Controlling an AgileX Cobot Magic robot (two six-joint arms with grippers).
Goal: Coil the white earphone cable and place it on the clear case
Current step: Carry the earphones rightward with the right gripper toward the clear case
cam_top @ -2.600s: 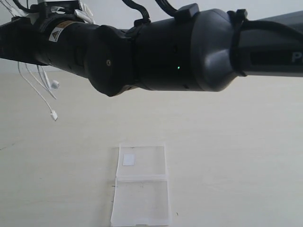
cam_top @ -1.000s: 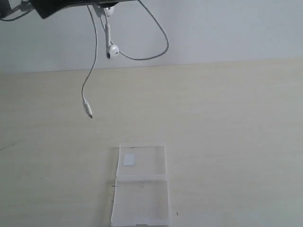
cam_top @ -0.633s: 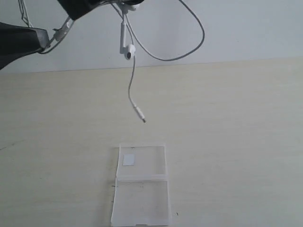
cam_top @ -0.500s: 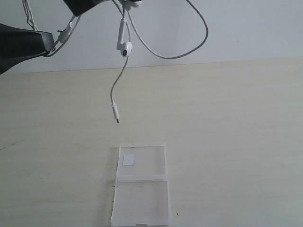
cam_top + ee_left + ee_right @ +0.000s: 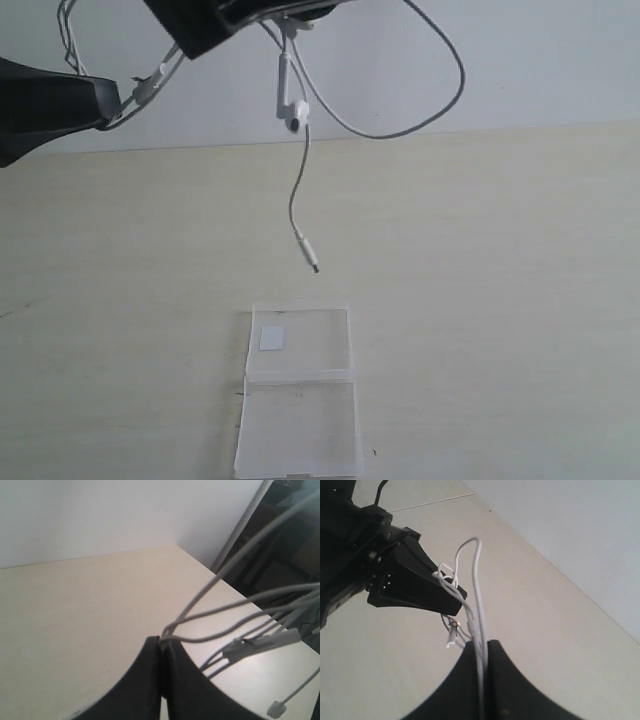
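Next, I release my left gripper's parts of the looped cable [image 5: 150, 86] before my right gripper lowers it onto the clear case [image 5: 299, 385], because the cable stretches across both grippers.
The white earphone cable [image 5: 440, 105] hangs in the air in loops between both grippers. An earbud [image 5: 295, 113] and the plug [image 5: 309, 258] dangle above the clear case [image 5: 299, 392], which lies open and flat on the table near the front, its white label [image 5: 271, 338] in the far half. My left gripper [image 5: 112, 100] is shut on the cable [image 5: 210, 635] at the upper left. My right gripper [image 5: 482, 647] is shut on several strands of the cable [image 5: 476, 595]; in the exterior view it sits at the top [image 5: 250, 12].
The pale wooden table [image 5: 500, 300] spreads around the case, with a white wall behind. In the left wrist view the table's far edge [image 5: 220, 575] drops off beside a dark area.
The right gripper has shifted rightward with the cable. The dangling plug has swung from left of the case to above its far edge, and the side loop has widened to the right.
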